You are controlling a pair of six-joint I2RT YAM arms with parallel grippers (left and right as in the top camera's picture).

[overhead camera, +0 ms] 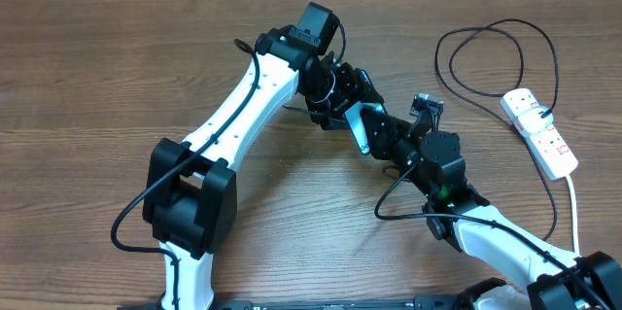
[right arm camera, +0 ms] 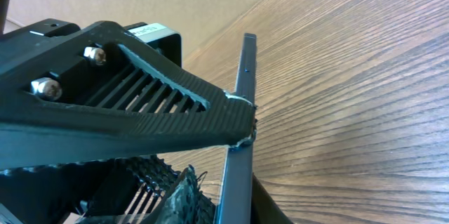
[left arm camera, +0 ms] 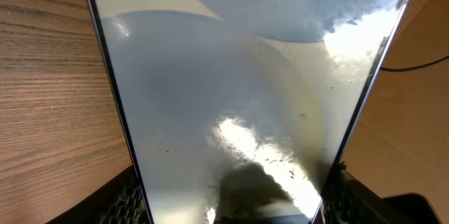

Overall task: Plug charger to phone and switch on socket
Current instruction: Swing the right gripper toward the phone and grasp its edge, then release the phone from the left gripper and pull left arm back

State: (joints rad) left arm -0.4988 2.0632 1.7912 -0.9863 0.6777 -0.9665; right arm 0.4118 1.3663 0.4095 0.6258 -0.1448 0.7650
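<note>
My left gripper is across the phone's long edges [left arm camera: 116,87], so it should open while my right gripper holds the phone, and then pinch the phone's far end [right arm camera: 248,54] from front to back.
The phone [overhead camera: 359,125] is held tilted above the table's middle, light blue screen showing. My left gripper [overhead camera: 340,106] is shut on it: in the left wrist view the phone [left arm camera: 238,76] fills the frame, its long edges pressed between the fingers [left arm camera: 123,199]. My right gripper [overhead camera: 381,135] meets it from the right. In the right wrist view the phone [right arm camera: 237,112] stands edge-on, its thin edge between my pads [right arm camera: 186,196]. The socket [overhead camera: 540,131] lies at the right edge. The charger [overhead camera: 491,26] loops from it; its plug end is hidden.
The left gripper's black ribbed finger [right arm camera: 140,119] crosses the right wrist view, touching the phone's edge. A thick white cord [overhead camera: 573,198] runs from the socket toward the front right. A black arm cable [overhead camera: 389,208] loops beside the right arm. Wooden table [overhead camera: 117,77] all around.
</note>
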